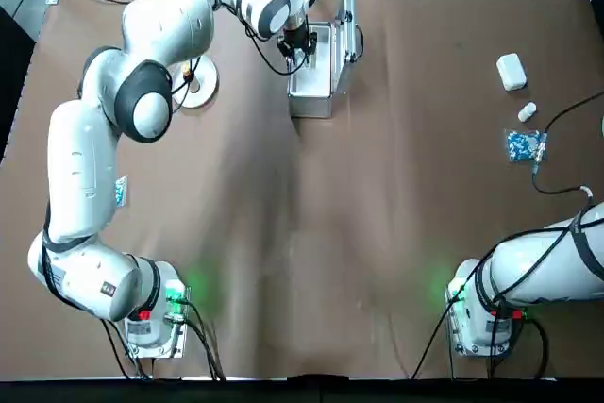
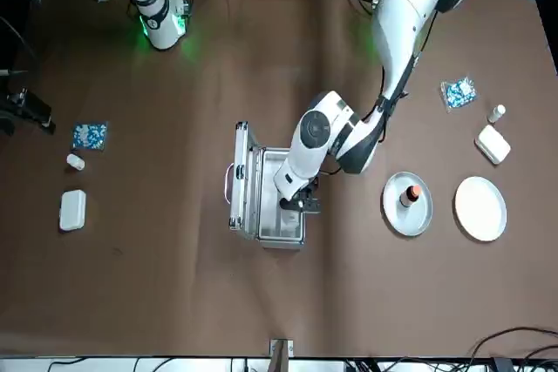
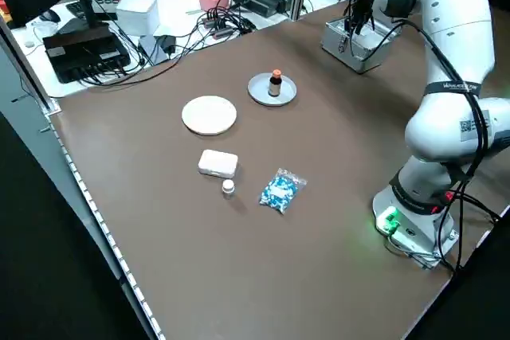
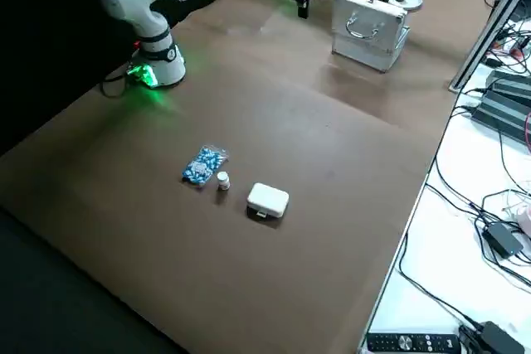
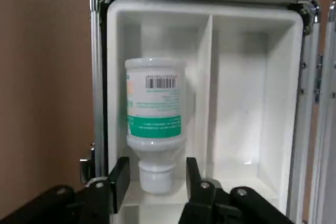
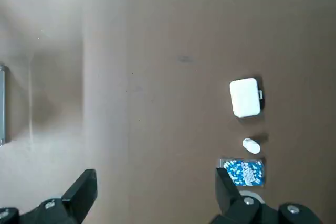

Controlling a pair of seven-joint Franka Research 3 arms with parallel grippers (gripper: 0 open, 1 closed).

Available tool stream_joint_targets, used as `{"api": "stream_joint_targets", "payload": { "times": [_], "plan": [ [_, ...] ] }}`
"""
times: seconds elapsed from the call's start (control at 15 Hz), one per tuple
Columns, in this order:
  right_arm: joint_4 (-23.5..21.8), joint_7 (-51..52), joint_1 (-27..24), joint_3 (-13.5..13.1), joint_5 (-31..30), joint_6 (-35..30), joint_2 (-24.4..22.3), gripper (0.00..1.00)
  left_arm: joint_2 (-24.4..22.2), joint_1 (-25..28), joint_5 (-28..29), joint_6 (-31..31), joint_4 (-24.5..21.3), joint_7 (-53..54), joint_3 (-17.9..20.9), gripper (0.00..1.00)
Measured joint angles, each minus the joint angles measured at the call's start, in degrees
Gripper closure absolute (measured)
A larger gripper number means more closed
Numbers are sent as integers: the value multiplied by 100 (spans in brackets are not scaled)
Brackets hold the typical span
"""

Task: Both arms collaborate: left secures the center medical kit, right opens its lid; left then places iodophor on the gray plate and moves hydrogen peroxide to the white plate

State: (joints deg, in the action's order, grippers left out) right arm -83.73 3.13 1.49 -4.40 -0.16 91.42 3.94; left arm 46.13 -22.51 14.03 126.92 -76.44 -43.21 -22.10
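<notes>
A gap is visible between the bottle and the divider, so the hydrogen peroxide will come out of the kit right away when the robot lifts its cap.
The medical kit stands open at the centre back, its lid upright on the side toward the right arm. In the left wrist view the hydrogen peroxide, a whitish bottle with a green label, lies in one compartment of the kit. My left gripper is open inside the kit, and its fingers stand on either side of the bottle's cap. The iodophor stands on the gray plate. Beside it lies the bare white plate. My right gripper hangs open high above the table.
A white box, a small bottle and a blue packet lie on the right side. A like set, a box, a bottle and a packet, lies in front of the plates on the left side.
</notes>
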Motion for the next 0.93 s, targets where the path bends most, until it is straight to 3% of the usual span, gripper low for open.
{"api": "stream_joint_targets", "payload": {
  "times": [0.93],
  "plan": [
    [174, 0, 1, -2, 0, 16, -1, 1, 72, 2, 4, -1, 0, 14, 6, 52]
  ]
}}
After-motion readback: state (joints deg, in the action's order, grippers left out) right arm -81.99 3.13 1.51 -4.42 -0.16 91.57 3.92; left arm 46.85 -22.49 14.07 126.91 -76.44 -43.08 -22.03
